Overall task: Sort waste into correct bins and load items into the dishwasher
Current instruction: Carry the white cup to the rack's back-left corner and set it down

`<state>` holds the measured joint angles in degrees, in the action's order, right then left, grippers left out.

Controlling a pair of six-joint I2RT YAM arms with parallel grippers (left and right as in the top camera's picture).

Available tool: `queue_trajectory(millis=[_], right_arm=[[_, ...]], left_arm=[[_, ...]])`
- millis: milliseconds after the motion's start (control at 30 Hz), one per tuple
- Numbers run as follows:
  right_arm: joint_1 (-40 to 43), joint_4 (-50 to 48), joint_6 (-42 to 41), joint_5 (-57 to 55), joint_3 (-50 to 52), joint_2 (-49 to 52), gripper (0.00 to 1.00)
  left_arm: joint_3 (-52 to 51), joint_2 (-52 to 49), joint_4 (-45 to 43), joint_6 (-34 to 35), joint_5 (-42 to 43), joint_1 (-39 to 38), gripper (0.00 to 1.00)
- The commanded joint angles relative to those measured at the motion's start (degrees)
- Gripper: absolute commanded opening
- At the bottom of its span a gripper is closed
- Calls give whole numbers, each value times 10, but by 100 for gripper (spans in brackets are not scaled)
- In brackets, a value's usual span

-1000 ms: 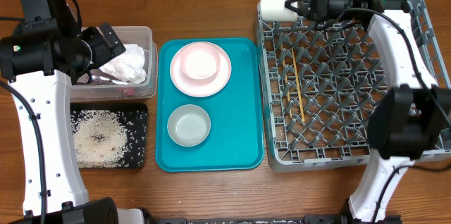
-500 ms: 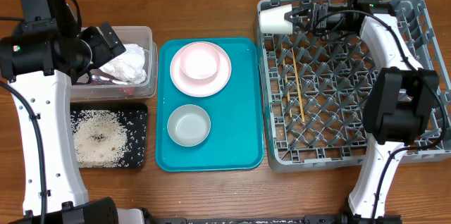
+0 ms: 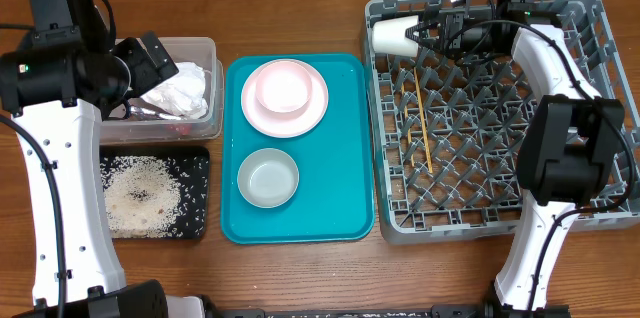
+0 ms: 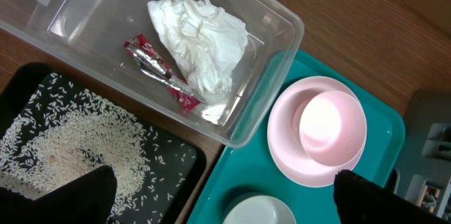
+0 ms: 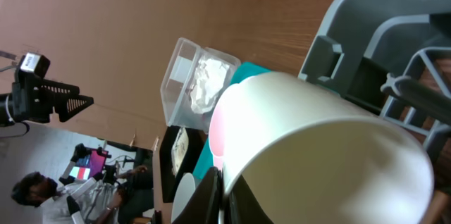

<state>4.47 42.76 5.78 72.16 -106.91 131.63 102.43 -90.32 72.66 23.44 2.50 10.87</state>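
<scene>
My right gripper has the small white cup's base over the grey rack's rim and should draw the cup inward, setting it opening down among the rack's pegs.
My right gripper is shut on the rim of the small white cup, which lies on its side over the far left corner of the grey dishwasher rack. The right wrist view shows the cup pinched at its rim by my gripper. Chopsticks lie in the rack. My left gripper is open and empty above the clear tub, which holds the napkin and red wrapper. Rice covers the black tray.
A teal tray sits between the bins and the rack. On it are a pink plate with a pink bowl on top and a pale bowl nearer the front.
My right gripper has carried the cup from the rack's far left corner edge toward me and lower, over the pegs. The left arm has not moved.
</scene>
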Motion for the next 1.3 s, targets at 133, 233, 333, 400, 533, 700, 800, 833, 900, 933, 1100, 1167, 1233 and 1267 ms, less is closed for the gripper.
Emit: queue_trajectory(millis=[133, 233, 333, 400, 533, 700, 800, 833, 900, 933, 1100, 1167, 1233, 1267], right_arm=[[6, 32, 5, -91, 8, 4, 4], [18, 46, 5, -91, 8, 4, 4], [33, 59, 6, -90, 8, 4, 4], [43, 73, 29, -78, 8, 4, 4], [61, 104, 68, -74, 8, 4, 7], [72, 131, 97, -69, 8, 4, 7], [73, 129, 112, 7, 8, 4, 6], [73, 125, 120, 43, 8, 4, 6], [73, 106, 127, 130, 8, 4, 5], [73, 95, 127, 162, 8, 4, 5], [52, 66, 127, 178, 7, 4, 4], [45, 59, 131, 178, 7, 4, 4], [33, 42, 131, 177, 7, 4, 4], [29, 35, 131, 176, 8, 5, 4]], left_arm=[[9, 0, 0, -7, -4, 0, 100], [9, 0, 0, -7, -4, 0, 100], [9, 0, 0, -7, -4, 0, 100], [9, 0, 0, -7, -4, 0, 100], [9, 0, 0, -7, -4, 0, 100], [9, 0, 0, -7, -4, 0, 100], [9, 0, 0, -7, -4, 0, 100], [9, 0, 0, -7, -4, 0, 100], [9, 0, 0, -7, -4, 0, 100], [9, 0, 0, -7, -4, 0, 100], [9, 0, 0, -7, -4, 0, 100], [9, 0, 0, -7, -4, 0, 100], [9, 0, 0, -7, -4, 0, 100], [9, 0, 0, -7, -4, 0, 100]])
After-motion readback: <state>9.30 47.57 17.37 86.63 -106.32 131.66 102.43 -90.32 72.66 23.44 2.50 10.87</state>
